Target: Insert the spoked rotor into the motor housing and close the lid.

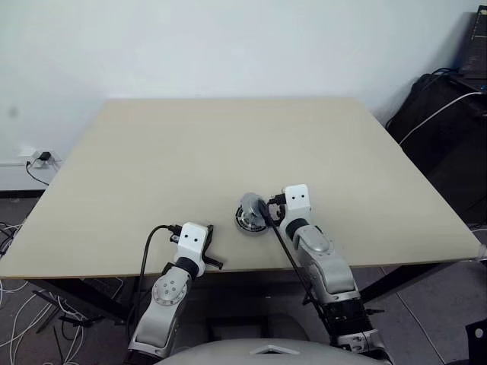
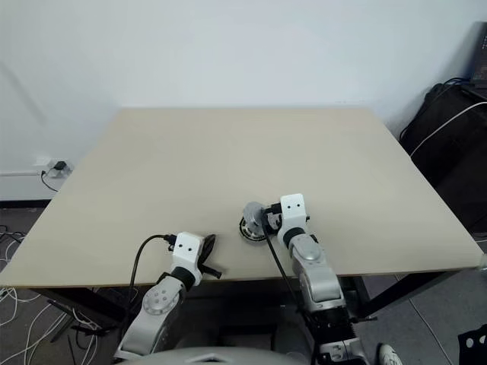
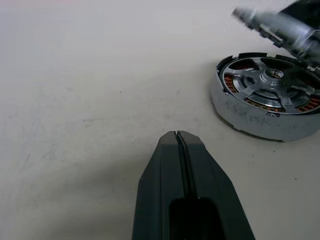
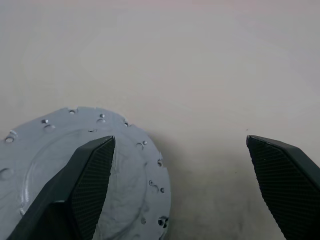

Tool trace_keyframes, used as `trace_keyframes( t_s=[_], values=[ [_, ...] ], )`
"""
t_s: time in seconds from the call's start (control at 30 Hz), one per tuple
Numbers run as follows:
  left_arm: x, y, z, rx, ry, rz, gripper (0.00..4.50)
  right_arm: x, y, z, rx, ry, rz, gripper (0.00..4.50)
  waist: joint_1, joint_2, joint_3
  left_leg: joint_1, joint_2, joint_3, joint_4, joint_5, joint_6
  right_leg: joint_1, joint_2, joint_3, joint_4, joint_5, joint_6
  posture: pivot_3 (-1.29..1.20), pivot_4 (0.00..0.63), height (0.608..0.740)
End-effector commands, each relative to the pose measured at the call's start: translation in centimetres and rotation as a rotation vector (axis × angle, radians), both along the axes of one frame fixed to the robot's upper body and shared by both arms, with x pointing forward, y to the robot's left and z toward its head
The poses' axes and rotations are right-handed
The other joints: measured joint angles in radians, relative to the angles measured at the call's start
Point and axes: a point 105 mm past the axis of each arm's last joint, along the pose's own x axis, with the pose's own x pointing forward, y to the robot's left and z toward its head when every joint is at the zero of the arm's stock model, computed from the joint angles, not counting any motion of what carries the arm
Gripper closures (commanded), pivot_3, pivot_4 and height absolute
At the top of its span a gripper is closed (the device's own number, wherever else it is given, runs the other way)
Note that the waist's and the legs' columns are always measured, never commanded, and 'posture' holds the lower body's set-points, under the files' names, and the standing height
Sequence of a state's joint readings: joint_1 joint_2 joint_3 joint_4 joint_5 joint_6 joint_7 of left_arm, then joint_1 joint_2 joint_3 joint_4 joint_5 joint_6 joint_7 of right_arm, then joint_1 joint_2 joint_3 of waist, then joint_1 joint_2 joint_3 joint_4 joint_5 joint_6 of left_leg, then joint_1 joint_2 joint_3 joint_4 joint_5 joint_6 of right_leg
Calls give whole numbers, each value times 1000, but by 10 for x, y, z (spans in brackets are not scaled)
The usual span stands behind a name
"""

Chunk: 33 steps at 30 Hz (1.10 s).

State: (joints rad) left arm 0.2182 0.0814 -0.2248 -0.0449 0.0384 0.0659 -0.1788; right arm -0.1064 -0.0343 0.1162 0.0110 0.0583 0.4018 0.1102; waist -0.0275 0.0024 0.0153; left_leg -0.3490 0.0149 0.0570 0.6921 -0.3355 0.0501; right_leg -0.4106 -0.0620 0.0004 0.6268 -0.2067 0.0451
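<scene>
The tilted lid (image 3: 284, 35) is under one finger of my right gripper, so I should move that gripper across and straddle the lid's raised middle (image 4: 56, 164) to seat the lid flat.
The motor housing (image 3: 265, 107) lies flat on the table, near its front edge. The spoked rotor (image 3: 274, 82) sits inside it, and copper windings show between the silvery spokes. The lid (image 1: 250, 204) is tilted up over the housing's far side. In the right wrist view its smooth grey face (image 4: 135, 165) lies under one of my right fingers (image 4: 90, 180). My right gripper (image 4: 180, 140) stands wide open with bare table between its fingers. My left gripper (image 3: 177, 135) is shut and empty, a short way to the left of the housing.
The beige table (image 1: 228, 144) stretches away bare behind the parts. Dark bags and cables (image 1: 449, 129) stand off its right side. A wall socket with a plug (image 1: 38, 158) sits low on the left wall.
</scene>
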Motion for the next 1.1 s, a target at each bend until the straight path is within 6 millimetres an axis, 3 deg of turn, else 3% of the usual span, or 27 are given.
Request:
trace_keyframes(
  t_s=[0.03,0.33,0.7,0.9,1.1],
  values=[
    [6,-3,11,-9,-42,-11,4500,4,9,2,0,-12,40,28,0,0,0,0,0,0,0,0,0,0,0,0,0,0,0,0,0,740],
    [5,-4,10,-11,-39,-12,4500,-3,20,-13,-13,52,112,28,-1,0,0,1,0,0,0,0,0,1,0,0,0,0,0,0,0,740],
    [4,-4,9,-13,-32,-11,4500,-11,18,28,-14,-122,403,28,2,0,0,0,-1,0,0,0,0,1,0,0,0,0,0,0,0,740],
    [4,-7,8,-17,-29,-18,4500,-21,18,29,-33,-105,593,28,2,0,0,1,-3,0,0,0,0,1,0,0,0,0,0,0,0,740],
    [3,-6,8,-18,-28,-13,4500,-18,18,22,-45,-64,667,28,3,-1,0,1,-3,0,0,0,0,1,0,0,0,0,0,0,0,740]
  ],
)
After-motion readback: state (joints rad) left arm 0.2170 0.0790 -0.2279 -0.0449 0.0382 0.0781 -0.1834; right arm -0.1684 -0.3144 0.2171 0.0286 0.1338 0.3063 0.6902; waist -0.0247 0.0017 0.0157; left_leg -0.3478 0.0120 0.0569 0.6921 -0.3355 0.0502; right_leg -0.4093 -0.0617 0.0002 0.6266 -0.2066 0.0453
